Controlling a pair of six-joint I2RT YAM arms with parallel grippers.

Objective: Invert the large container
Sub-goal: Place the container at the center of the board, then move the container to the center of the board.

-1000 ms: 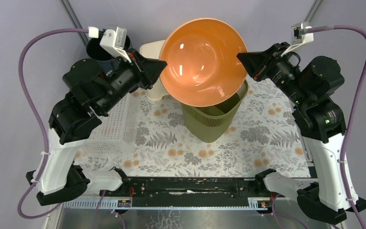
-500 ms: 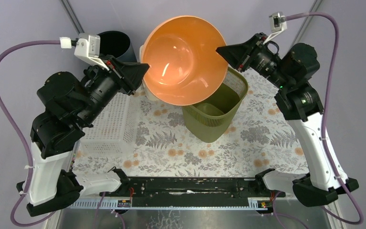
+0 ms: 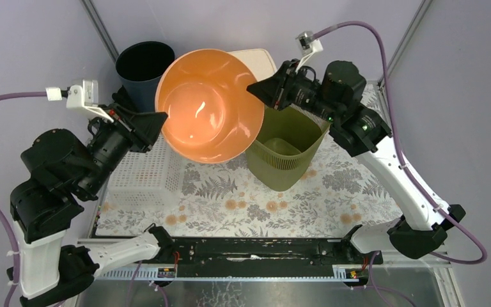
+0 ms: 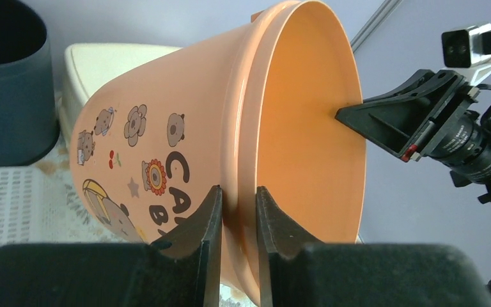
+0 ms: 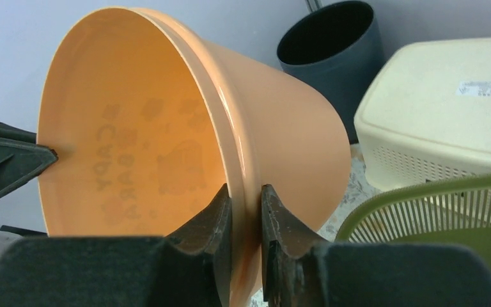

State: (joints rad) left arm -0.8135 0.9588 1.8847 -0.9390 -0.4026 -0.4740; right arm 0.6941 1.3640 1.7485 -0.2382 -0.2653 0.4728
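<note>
My left gripper should go on lowering the bucket onto the floral mat until the bucket's base stands there, then let go, because the bucket's opening faces up and the mat is clear in front.
The large container is an orange plastic bucket with cartoon prints on its side. It is held in the air above the table's back left, tilted with its mouth facing up and toward the front. My left gripper is shut on the rim's left side. My right gripper is shut on the rim's right side. Each gripper has one finger inside and one outside the wall.
A green slotted basket stands just right of the bucket. A dark round bin is at the back left, a cream lidded box behind the bucket, and a white mesh tray on the left of the floral mat.
Both arms have carried the bucket leftward and a little toward the front. The cream box behind it is now more exposed, and the green basket is uncovered.
</note>
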